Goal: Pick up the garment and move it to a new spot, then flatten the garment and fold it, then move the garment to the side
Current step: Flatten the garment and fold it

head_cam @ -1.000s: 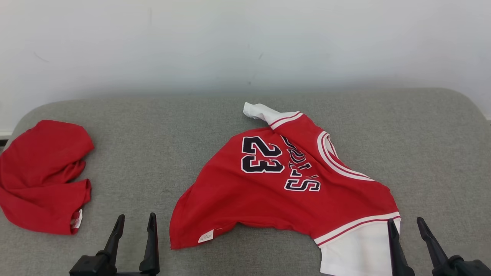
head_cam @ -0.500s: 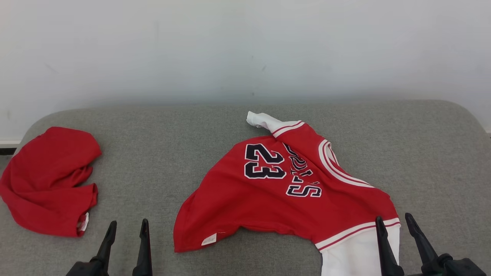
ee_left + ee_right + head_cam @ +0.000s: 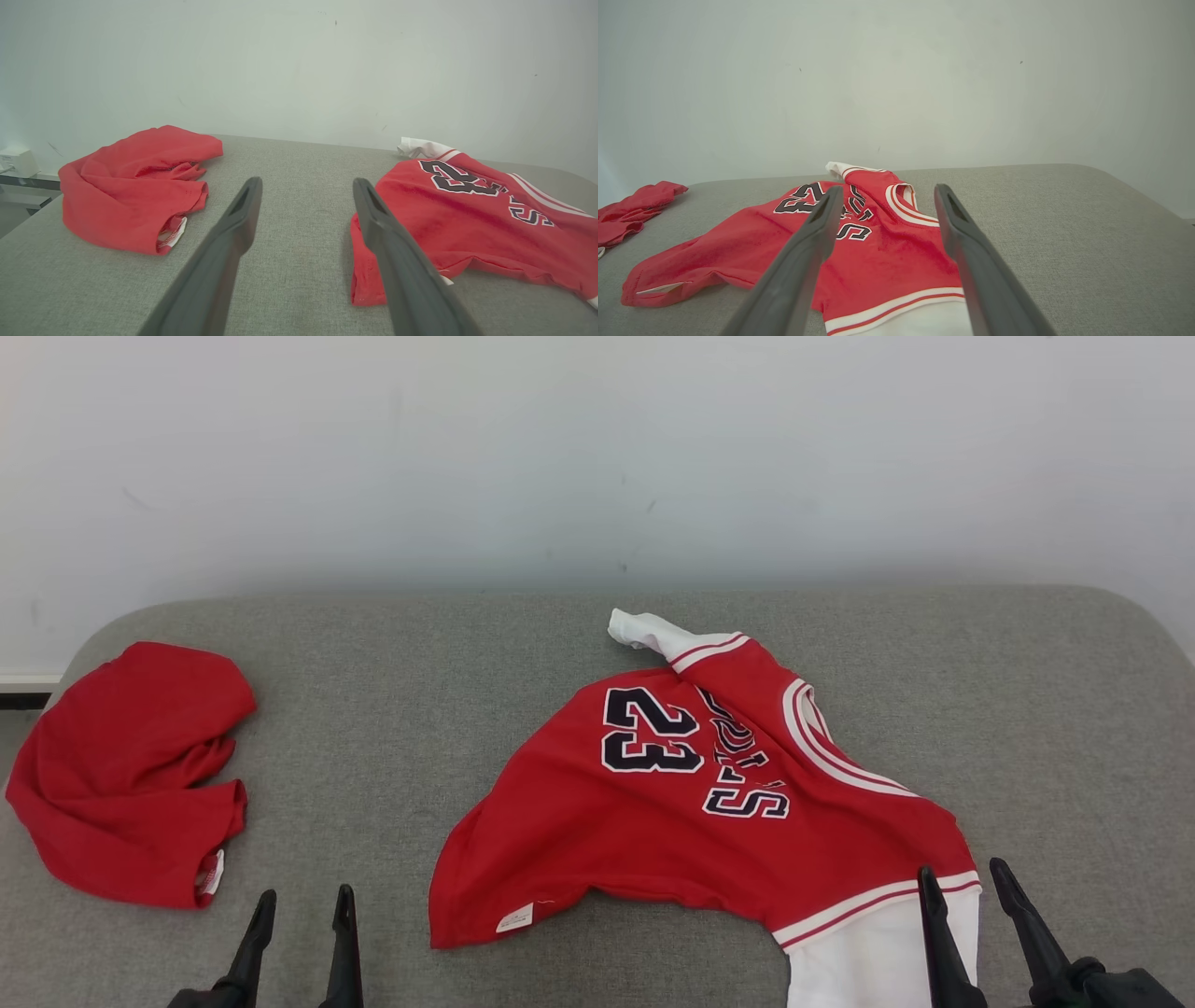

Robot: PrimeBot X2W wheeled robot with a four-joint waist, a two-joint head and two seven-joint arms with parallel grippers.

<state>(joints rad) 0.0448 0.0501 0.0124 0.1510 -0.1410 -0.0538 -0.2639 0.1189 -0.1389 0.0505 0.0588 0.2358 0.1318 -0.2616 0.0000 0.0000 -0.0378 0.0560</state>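
A crease is pinching the black lettering [image 3: 739,756]. So the red jersey [image 3: 695,795] should spread open and show hidden letters when I lift it and smooth it flat.
A red jersey [image 3: 709,821] with a black "23", white trim and white sleeves lies rumpled on the grey padded table [image 3: 420,709], right of centre. It shows too in the left wrist view [image 3: 472,219] and the right wrist view [image 3: 878,252]. My left gripper [image 3: 303,915] stands open at the lower left, over bare table left of the jersey's hem. My right gripper [image 3: 962,887] is open at the lower right, above the jersey's white sleeve. Nothing is held between either pair of fingers.
A second plain red garment [image 3: 131,775] lies bunched at the table's left edge, also in the left wrist view [image 3: 135,186]. A pale wall [image 3: 597,457] rises behind the table. A white box [image 3: 16,161] sits past the left end.
The head camera has shifted, so the whole scene sits lower and a little right. The left gripper shows lower in the picture, both still open. The garments lie as before.
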